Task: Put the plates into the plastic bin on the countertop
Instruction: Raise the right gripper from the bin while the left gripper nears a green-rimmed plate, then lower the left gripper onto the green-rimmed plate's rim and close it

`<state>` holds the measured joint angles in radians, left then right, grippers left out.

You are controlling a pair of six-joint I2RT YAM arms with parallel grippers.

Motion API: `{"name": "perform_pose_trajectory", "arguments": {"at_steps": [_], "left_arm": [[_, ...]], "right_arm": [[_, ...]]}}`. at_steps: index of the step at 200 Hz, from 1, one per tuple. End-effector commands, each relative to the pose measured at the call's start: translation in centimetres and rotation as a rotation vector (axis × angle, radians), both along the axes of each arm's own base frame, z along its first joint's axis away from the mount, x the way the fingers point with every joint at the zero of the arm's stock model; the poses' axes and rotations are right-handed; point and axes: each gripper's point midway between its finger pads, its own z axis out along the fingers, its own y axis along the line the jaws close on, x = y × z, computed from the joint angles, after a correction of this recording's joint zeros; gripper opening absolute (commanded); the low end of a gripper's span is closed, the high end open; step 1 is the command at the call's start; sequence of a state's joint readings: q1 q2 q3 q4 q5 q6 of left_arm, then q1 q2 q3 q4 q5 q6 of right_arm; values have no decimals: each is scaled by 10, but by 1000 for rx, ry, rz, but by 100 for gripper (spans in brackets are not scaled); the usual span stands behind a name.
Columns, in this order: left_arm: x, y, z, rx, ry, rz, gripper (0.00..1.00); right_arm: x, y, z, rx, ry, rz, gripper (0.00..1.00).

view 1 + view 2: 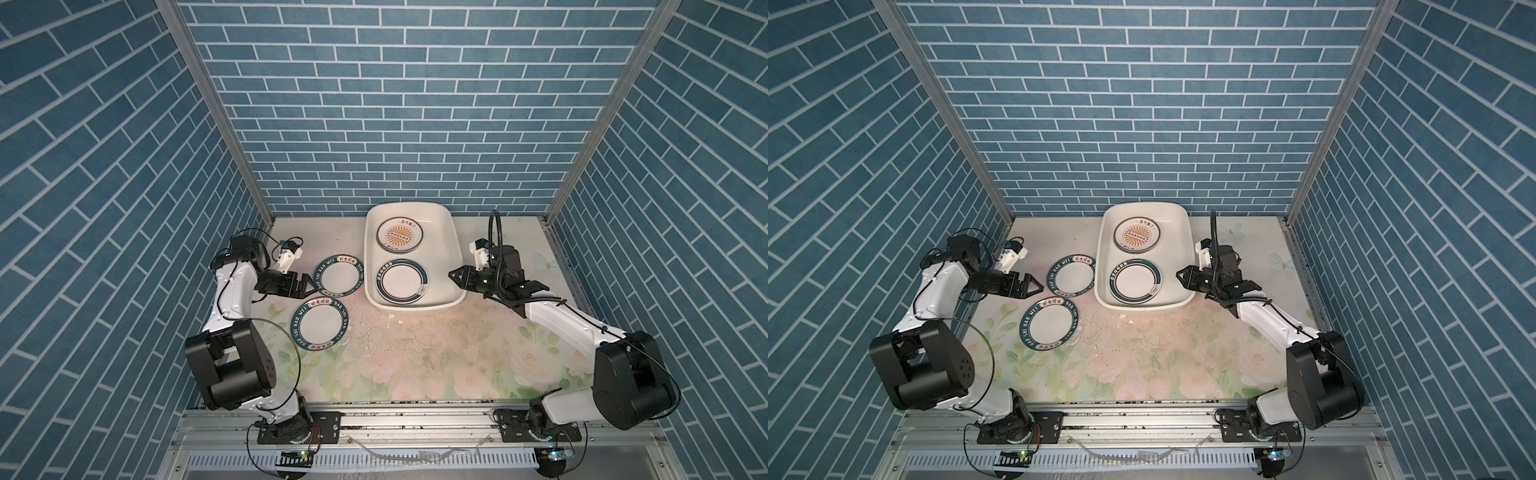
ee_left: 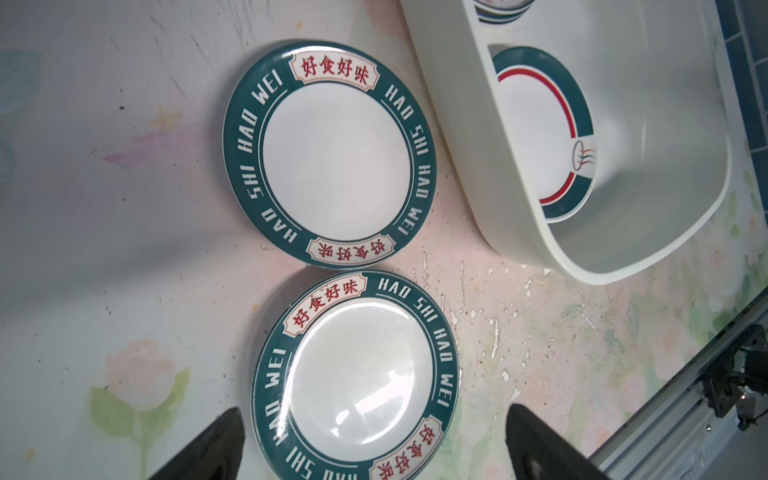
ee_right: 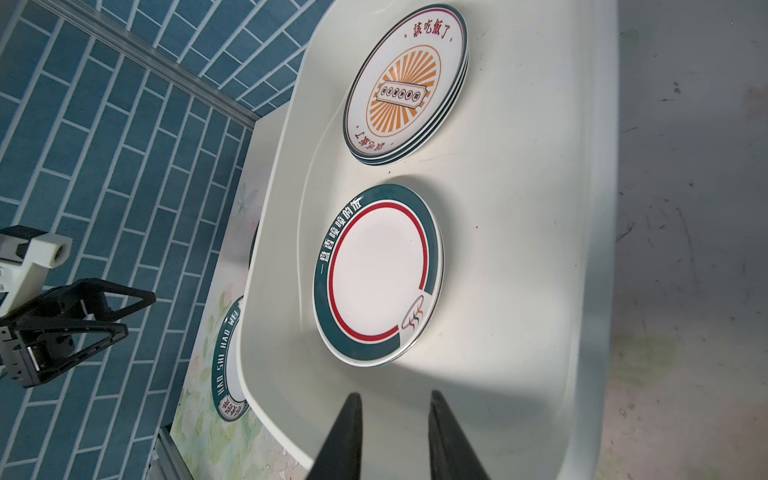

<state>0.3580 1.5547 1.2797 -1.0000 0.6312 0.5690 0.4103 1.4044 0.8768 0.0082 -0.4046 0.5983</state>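
I should keep lowering my left gripper until its open fingers straddle that edge, because the near plate's outer edge lies clear of the far plate.
Two white plates with dark teal lettered rims lie side by side on the flowered countertop, the far one close beside the plastic bin, the near one in front of it. Inside the bin, a stack of sunburst plates fills the far half and a teal-and-red ringed plate the near half. My left gripper hangs wide open just left of the two loose plates, holding nothing. My right gripper hovers at the bin's right rim, jaws slightly apart and empty.
Blue brick-pattern walls close in the back and both sides, with metal posts in the corners. An aluminium rail carrying both arm bases runs along the front edge. Scuffed, flaking patches mark the countertop in front of the bin.
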Motion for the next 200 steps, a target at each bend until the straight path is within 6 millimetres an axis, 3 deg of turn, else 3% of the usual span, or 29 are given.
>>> {"name": "perform_pose_trajectory", "arguments": {"at_steps": [1,32,91,110,157,200], "left_arm": [[-10,-3,-10,-16,18,-75,100],[-16,1,-36,-47,109,-116,99],[-17,25,-61,16,115,-90,100],[-27,19,-63,-56,148,-138,99],[-39,24,-82,-61,230,-176,99],[-32,48,-98,-7,233,-116,100]], "right_arm": [[-3,0,13,22,-33,9,29],[-4,-1,12,16,-31,6,29],[-7,-3,9,7,-19,3,29],[-6,-3,9,9,-17,0,29],[-3,-1,18,19,-28,4,29],[-4,-2,17,9,-27,2,29]]}}
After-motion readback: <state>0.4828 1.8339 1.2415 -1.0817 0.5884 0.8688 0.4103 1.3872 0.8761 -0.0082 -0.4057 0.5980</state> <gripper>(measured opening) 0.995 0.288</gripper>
